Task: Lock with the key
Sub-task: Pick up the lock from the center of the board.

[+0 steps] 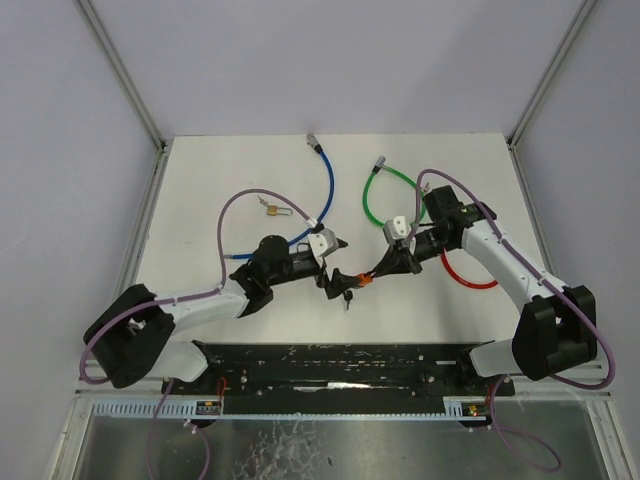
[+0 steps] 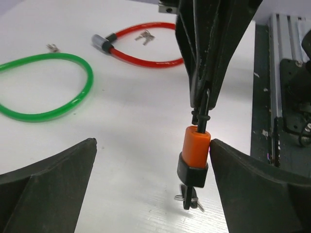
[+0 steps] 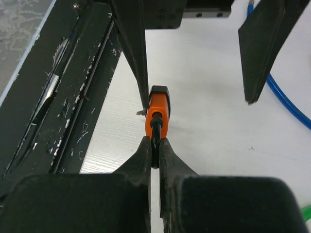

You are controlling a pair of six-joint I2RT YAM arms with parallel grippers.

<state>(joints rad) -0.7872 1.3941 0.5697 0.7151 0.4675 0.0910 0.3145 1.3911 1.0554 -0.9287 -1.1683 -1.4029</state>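
Note:
The lock is hanging from the black cable (image 2: 202, 124) alone in the robot's right gripper, so the left gripper should take hold of the orange body (image 2: 196, 148) and keep it steady.
An orange and black lock (image 2: 196, 145) hangs well above the white table, its black shackle (image 2: 201, 104) running up out of its top. My right gripper (image 3: 154, 143) is shut on that shackle right behind the orange body (image 3: 156, 119). A key (image 2: 188, 196) with a small ring sticks out of the lock's underside. My left gripper (image 2: 153, 145) is open, its fingers on either side of the lock, and the right-hand finger touches the orange body. In the top view the lock (image 1: 365, 281) sits between both grippers near the table's middle.
A green cable lock (image 2: 48, 87) and a red cable lock (image 2: 146, 53) with loose keys (image 2: 144, 36) lie on the table beyond. A blue cable (image 1: 320, 200) and a brass padlock (image 1: 270, 209) lie at the back left. A black rail (image 1: 340, 365) runs along the near edge.

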